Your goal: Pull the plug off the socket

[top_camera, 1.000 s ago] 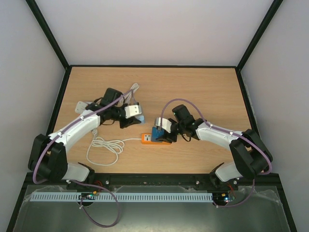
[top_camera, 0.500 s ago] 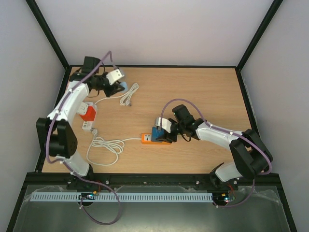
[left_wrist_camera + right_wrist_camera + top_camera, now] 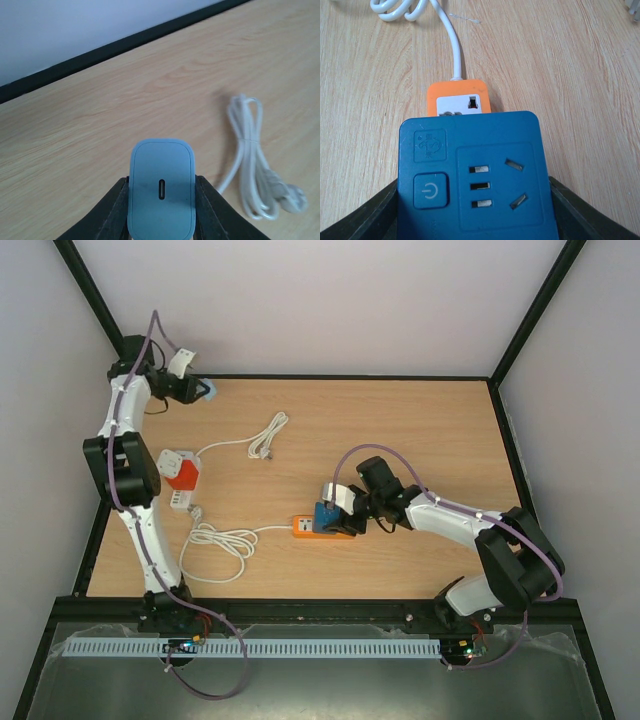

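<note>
My left gripper keeps lowering the light blue plug [image 3: 209,389], which is free of the blue socket adapter and over open wood [image 3: 195,412], and will let it go there.
My left gripper [image 3: 200,392] is at the far left corner of the table, shut on a light blue plug [image 3: 161,187] with a USB-C port in its face; it also shows in the top view [image 3: 206,392], held above the wood. My right gripper [image 3: 327,516] is shut on a blue socket adapter [image 3: 472,177] whose slots stand empty. The adapter [image 3: 325,516] sits on the orange power strip [image 3: 318,529], whose end [image 3: 458,98] shows beyond it with a white cable [image 3: 454,47].
A coiled white cable [image 3: 215,545] runs left from the strip. A small bundled white cable [image 3: 268,435] lies mid-table and shows in the left wrist view [image 3: 255,160]. An orange and white block [image 3: 179,477] sits at the left edge. The black frame rail [image 3: 125,45] is close behind.
My left arm has swung from the table's middle to the far left corner, carrying the light blue plug away from the blue adapter. The right arm has not moved.
</note>
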